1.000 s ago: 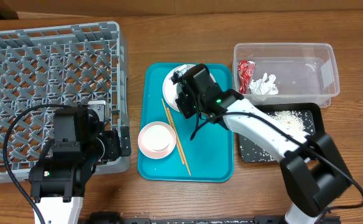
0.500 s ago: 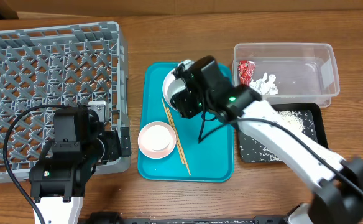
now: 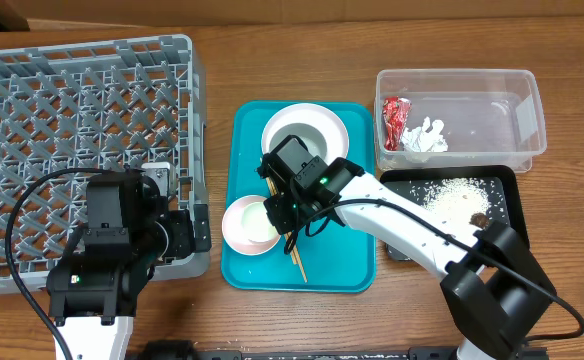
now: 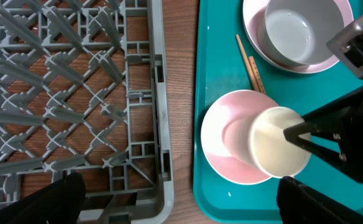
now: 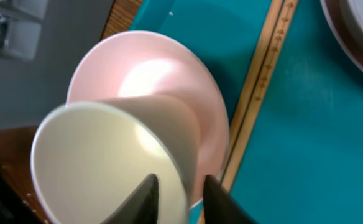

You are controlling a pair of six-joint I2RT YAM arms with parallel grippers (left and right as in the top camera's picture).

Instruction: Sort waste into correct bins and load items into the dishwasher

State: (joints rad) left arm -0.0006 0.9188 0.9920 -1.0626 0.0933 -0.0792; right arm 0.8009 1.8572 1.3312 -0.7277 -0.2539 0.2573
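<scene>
My right gripper is still closing on the white cup, but the grey dish rack (image 3: 122, 112) lies next to my left gripper, so next I should raise the cup (image 3: 258, 224) and pass it over.
My right gripper (image 3: 283, 208) (image 5: 178, 190) is closing on the rim of the white cup (image 4: 280, 140) (image 5: 107, 162). The cup still stands in the small pink bowl (image 3: 247, 225) (image 4: 228, 146) (image 5: 150, 68) on the teal tray (image 3: 352, 262). The white bowl (image 3: 305, 128) (image 4: 299, 31) sits on the round plate (image 3: 337, 125) at the tray's far end. The chopsticks (image 3: 297, 260) (image 5: 262, 93) lie beside the pink bowl, partly under the arm. My left gripper (image 3: 187, 232) (image 4: 181, 208) is open and empty over the near right corner of the grey dish rack (image 3: 82, 120) (image 4: 76, 93).
The clear tub (image 3: 512, 110) at the back right holds the red-and-white wrapper (image 3: 393, 120) and the white tissue (image 3: 424, 137). The black tray (image 3: 502, 190) in front of it holds rice grains (image 3: 452, 190) and the brown lump (image 3: 479, 218).
My right gripper has moved from over the white bowl and plate towards the near left, reaching the cup in the pink bowl. The white bowl now shows uncovered. The left arm has not moved.
</scene>
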